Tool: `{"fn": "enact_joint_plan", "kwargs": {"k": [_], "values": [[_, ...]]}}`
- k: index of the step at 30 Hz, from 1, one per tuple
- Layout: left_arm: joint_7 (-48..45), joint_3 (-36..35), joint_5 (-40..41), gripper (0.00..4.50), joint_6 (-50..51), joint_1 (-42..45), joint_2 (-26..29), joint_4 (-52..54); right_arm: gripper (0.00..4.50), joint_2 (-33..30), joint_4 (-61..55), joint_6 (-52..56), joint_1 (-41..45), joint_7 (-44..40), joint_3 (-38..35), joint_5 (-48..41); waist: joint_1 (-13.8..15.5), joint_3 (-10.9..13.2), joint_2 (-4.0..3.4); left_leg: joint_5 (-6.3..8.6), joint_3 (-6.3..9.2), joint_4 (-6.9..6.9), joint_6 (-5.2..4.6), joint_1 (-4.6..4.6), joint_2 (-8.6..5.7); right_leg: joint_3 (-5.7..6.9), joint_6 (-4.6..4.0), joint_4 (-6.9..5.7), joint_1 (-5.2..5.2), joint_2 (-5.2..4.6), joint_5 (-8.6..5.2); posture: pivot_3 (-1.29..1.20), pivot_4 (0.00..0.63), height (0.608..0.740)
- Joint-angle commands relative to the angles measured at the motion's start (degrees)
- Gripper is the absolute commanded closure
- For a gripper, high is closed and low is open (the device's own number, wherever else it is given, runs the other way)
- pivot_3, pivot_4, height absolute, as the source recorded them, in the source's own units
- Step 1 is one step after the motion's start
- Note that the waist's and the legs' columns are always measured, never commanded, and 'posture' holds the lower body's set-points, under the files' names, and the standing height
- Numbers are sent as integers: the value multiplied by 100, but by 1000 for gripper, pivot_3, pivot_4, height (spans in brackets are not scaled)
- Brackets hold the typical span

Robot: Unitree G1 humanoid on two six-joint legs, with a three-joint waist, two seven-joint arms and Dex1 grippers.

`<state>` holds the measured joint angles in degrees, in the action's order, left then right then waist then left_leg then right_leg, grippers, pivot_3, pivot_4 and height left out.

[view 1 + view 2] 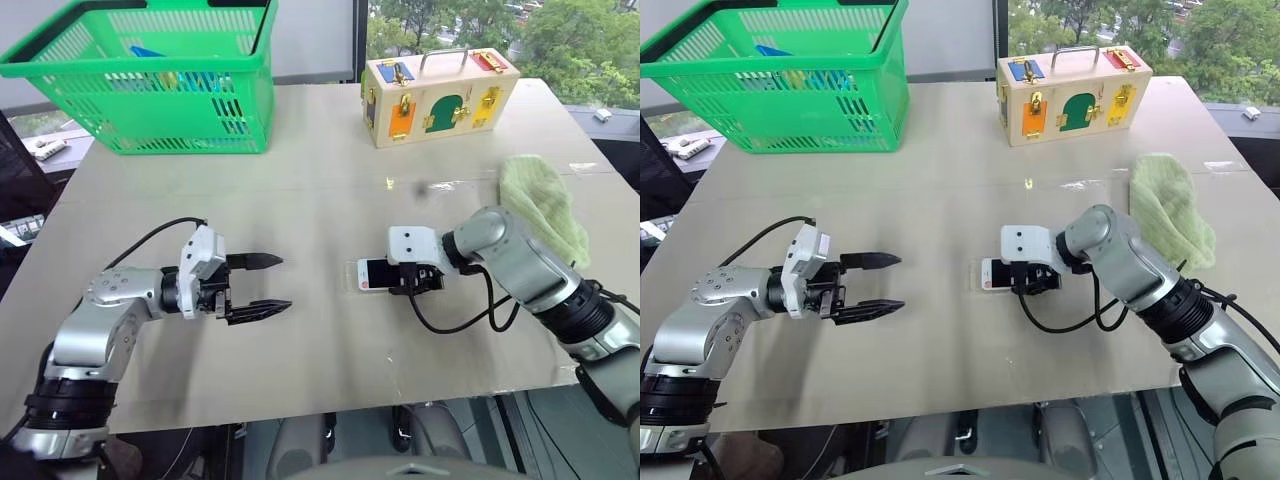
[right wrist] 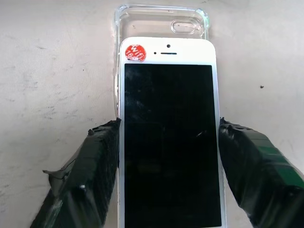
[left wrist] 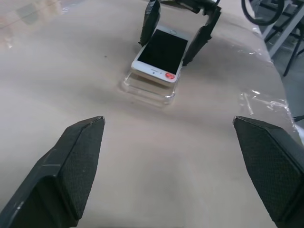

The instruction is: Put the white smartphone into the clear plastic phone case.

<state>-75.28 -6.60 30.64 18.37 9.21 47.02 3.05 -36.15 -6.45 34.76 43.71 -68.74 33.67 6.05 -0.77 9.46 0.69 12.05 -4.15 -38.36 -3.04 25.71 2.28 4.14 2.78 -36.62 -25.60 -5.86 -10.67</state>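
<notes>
Next, I brace my left gripper at the case's camera end (image 1: 350, 276) while my closed right gripper pushes from the smartphone's bottom end, because the smartphone's top edge (image 1: 362, 275) sits short of the camera end.
The white smartphone (image 2: 168, 142) lies screen up on the table, a red sticker at its top corner. Its end rests over the clear plastic phone case (image 2: 161, 21), whose camera end sticks out past the phone. In the left wrist view the smartphone (image 3: 161, 50) sits slightly raised on the case (image 3: 147, 90). My right gripper (image 1: 420, 280) points down over the phone, open, one finger close beside each long edge. My left gripper (image 1: 285, 283) hovers low over the table well to the left of the phone, open and empty, pointing toward it.
A green basket (image 1: 150, 80) stands at the back left. At the back right is a wooden lock box (image 1: 440, 100). A green cloth (image 1: 545, 205) lies to the right, behind my right arm. The table's front edge (image 1: 330, 405) runs close below both arms.
</notes>
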Motion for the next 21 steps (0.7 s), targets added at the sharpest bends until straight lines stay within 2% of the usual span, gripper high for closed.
{"fn": "enact_joint_plan", "kwargs": {"k": [1, 7, 8, 10, 13, 14, 17, 21], "values": [[-29, -100, 15, 0, -155, -35, -20, 42, 37, 30, -93, -145, 45, -16, -61, 10, 2, 2, -2, 0, 0, 0, 0, 1, 0, 0, 0, 0, -1, 0, 0, 0, 150, 740], [19, -96, 34, 0, -154, -114, -57, 98, 37, -13, -645, 413, 53, -107, -723, -606, 11, 4, -2, 1, -2, 1, 2, 4, -1, 0, -19, 0, -2, -1, 12, 0, 150, 740], [23, -92, 32, 0, -156, -115, -67, 92, 422, 26, -735, 582, 19, -104, -864, -784, 12, 3, -2, 1, -3, 1, 2, 4, -1, 0, -18, 0, -2, -1, 12, 0, 150, 740], [57, -78, 34, 0, -140, -95, -103, 90, 896, 78, -967, 972, -70, -207, -1124, -1256, 18, 3, -2, 1, -2, 1, 2, 4, 0, 0, -17, 1, -1, -1, 11, 0, 150, 740], [156, -42, 49, 0, -27, 7, -152, 130, 2464, 374, -985, 1249, -194, 24, -1418, -1708, 19, 3, -1, 1, 1, 1, 2, 4, 0, 0, -19, 0, -1, -1, 12, 0, 150, 740], [200, -25, 59, 0, 34, 48, -166, 174, 2839, 522, -890, 1281, -216, 191, -1483, -1766, 18, 2, -1, 1, 2, 1, 2, 3, 0, 0, -19, 0, 0, -1, 12, 0, 150, 740], [358, 33, 98, 0, 229, 141, -206, 363, 4391, 758, -426, 928, -318, 638, -1322, -1507, 9, 2, -1, 1, 1, 0, 2, 3, -1, 0, -19, -3, -1, 0, 12, 0, 150, 740], [573, 47, 198, 0, 596, 250, -217, 712, 4457, 796, 79, 429, -548, 804, -928, -1208, 26, 2, 0, 1, -7, 0, 2, 5, -5, 0, -19, -2, 1, -2, 12, 0, 150, 740]]}}
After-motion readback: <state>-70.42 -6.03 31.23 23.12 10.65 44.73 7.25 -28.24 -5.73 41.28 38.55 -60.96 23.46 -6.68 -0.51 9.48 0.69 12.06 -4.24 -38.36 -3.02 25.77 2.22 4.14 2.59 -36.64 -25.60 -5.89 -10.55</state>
